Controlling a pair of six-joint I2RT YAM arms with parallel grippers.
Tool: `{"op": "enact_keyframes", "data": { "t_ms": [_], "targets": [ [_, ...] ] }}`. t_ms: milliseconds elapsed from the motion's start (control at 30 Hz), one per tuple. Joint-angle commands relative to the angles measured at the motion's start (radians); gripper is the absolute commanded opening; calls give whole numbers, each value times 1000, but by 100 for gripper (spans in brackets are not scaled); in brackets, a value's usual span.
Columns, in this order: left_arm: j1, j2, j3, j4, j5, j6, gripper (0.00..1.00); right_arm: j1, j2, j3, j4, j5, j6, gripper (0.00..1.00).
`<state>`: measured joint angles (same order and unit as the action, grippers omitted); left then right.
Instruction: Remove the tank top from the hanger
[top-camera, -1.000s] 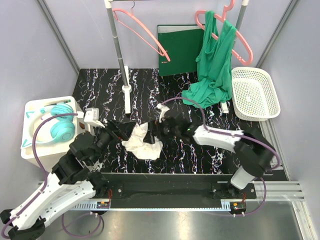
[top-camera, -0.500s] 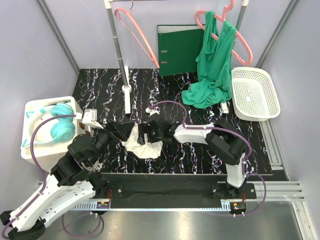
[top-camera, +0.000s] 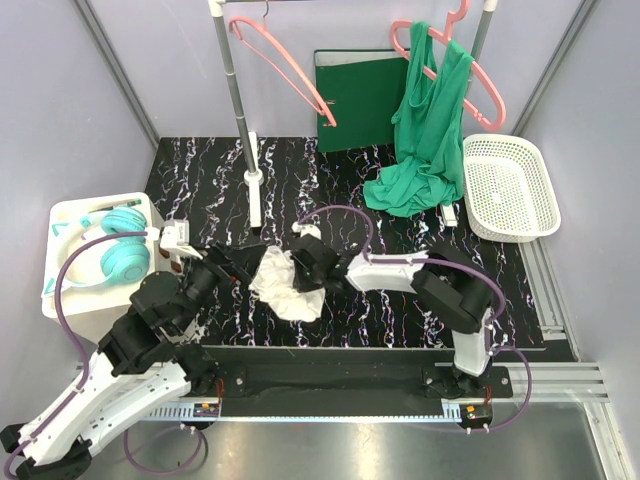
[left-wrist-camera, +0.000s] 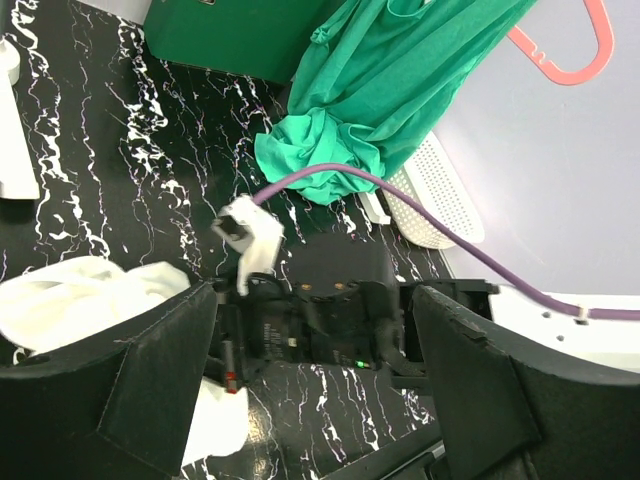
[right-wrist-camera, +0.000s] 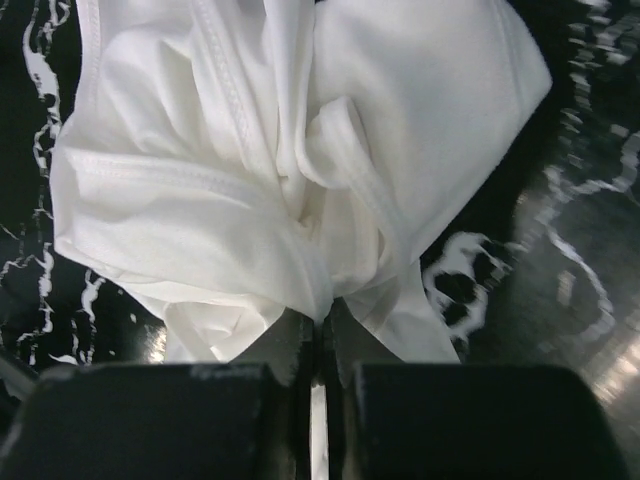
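Observation:
The white tank top has a fold (right-wrist-camera: 318, 285) pinched between my right gripper's fingers, and the white basket (top-camera: 508, 186) is empty. My right gripper should keep carrying the tank top until it hangs over the basket.
A crumpled white tank top (top-camera: 283, 283) (right-wrist-camera: 250, 170) lies on the black marbled table. My right gripper (top-camera: 299, 273) (right-wrist-camera: 318, 330) is shut on a fold at its edge. My left gripper (top-camera: 243, 262) (left-wrist-camera: 315, 295) hovers open just left of the cloth, holding nothing, with the right wrist visible between its fingers. A green tank top (top-camera: 425, 140) (left-wrist-camera: 380, 80) hangs by its straps on a pink hanger (top-camera: 490, 95) (left-wrist-camera: 570, 60) at the back right, its hem bunched on the table. An empty pink hanger (top-camera: 285, 65) hangs at the back left.
A grey rack pole (top-camera: 240, 110) stands on a white foot behind the cloth. A green binder (top-camera: 355, 95) leans on the back wall. A white basket (top-camera: 510, 185) sits at the right. Teal headphones (top-camera: 120, 255) rest on a white box (top-camera: 70, 220) at the left.
My right gripper came down to the white tank top and closed on its edge. The cloth shifted slightly. The left arm stayed nearly still.

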<state>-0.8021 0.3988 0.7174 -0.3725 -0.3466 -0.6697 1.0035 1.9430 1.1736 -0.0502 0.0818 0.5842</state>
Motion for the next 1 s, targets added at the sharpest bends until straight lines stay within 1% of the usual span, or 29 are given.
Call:
{"op": "enact_keyframes", "data": {
  "t_ms": [0,33,67,100,133,167,200,233,267,300,367,400,467,500,600,633,700,733,833,867,900,933,967],
  "targets": [
    [0,-8,-3,20,-6,7,83,6,-185,-98,-5,148,-4,0],
    [1,-8,-4,20,-6,9,83,6,-272,-154,-5,198,-3,0],
    [-2,-9,-3,18,-8,12,83,4,-318,-187,-5,229,-3,0],
    [-2,-9,-3,18,-9,13,83,4,-420,-219,-8,260,3,0],
    [0,-9,-3,18,-11,13,83,1,-473,-282,-11,321,3,0],
    [0,-11,-3,18,-11,15,83,-3,-527,-310,-20,343,6,0],
    [0,-9,-1,20,-14,16,83,-25,-629,-333,-52,361,8,0],
    [0,-9,1,20,-14,18,83,-38,-680,-363,-77,390,9,0],
    [0,-6,1,20,-15,18,83,-63,-726,-374,-108,404,12,0],
    [-2,-5,2,21,-15,19,83,-113,-813,-382,-164,421,12,0],
    [0,2,4,27,-14,19,83,-182,-890,-408,-201,421,-4,0],
    [0,5,4,30,-8,18,83,-260,-950,-411,-232,427,-29,0],
    [0,15,7,35,3,18,83,-336,-1002,-394,-282,426,-62,0],
    [0,20,8,38,8,18,83,-414,-1012,-370,-296,423,-72,0],
    [-2,34,14,38,21,16,83,-520,-1010,-315,-327,440,-99,0],
    [0,38,17,38,26,15,83,-592,-1003,-299,-330,441,-104,0],
    [0,40,19,38,34,15,83,-673,-977,-252,-329,391,-115,0],
    [-2,40,19,40,38,15,83,-757,-966,-233,-326,368,-116,0],
    [0,43,19,40,55,13,83,-836,-914,-157,-300,355,-136,0],
    [-2,44,19,38,66,13,83,-891,-882,-134,-283,342,-144,0],
    [0,46,17,38,73,12,83,-914,-868,-94,-272,339,-145,0],
    [0,46,14,40,78,9,83,-975,-850,-74,-255,328,-144,0],
    [0,48,13,40,89,5,83,-997,-817,-57,-241,290,-139,0]
  ]
}}
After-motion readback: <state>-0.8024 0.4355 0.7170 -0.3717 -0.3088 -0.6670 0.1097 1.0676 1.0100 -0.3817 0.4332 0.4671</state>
